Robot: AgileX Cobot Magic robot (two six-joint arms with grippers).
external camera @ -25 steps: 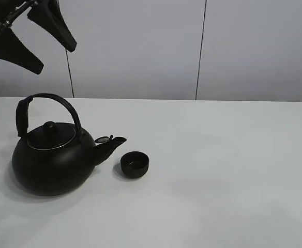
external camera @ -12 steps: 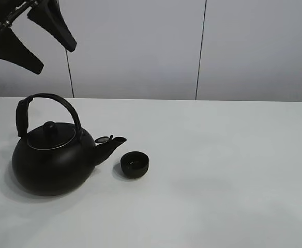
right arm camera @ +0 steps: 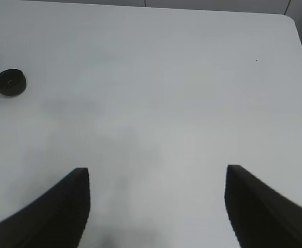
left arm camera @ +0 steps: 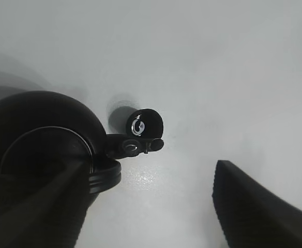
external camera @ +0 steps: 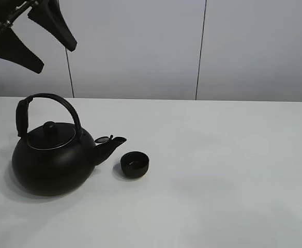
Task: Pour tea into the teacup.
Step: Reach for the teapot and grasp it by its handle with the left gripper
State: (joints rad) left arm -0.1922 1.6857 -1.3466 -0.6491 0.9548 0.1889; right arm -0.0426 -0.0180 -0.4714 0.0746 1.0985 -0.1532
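Note:
I should back my left gripper off, turn it level and grip the kettle handle's upright part [external camera: 22,118] opposite the spout before pouring, because the gripper points down from above the kettle [external camera: 53,157].
The small black teacup [external camera: 134,165] stands on the white table just right of the kettle's spout. The big black kettle [external camera: 50,160] with arched handle stands upright at the left. My left gripper [external camera: 40,41] is open and empty, high above the kettle at the top left. In the left wrist view I look down on the kettle [left arm camera: 42,144] and the teacup [left arm camera: 144,123], with open fingers [left arm camera: 254,206] at the edges. The right wrist view shows the teacup [right arm camera: 10,82] far off; my right gripper [right arm camera: 156,206] is open and empty. No tea stream is visible.
The white table [external camera: 218,170] stretches right of the cup. A grey panelled wall [external camera: 140,46] stands behind it. The table's far right corner [right arm camera: 288,20] shows in the right wrist view.

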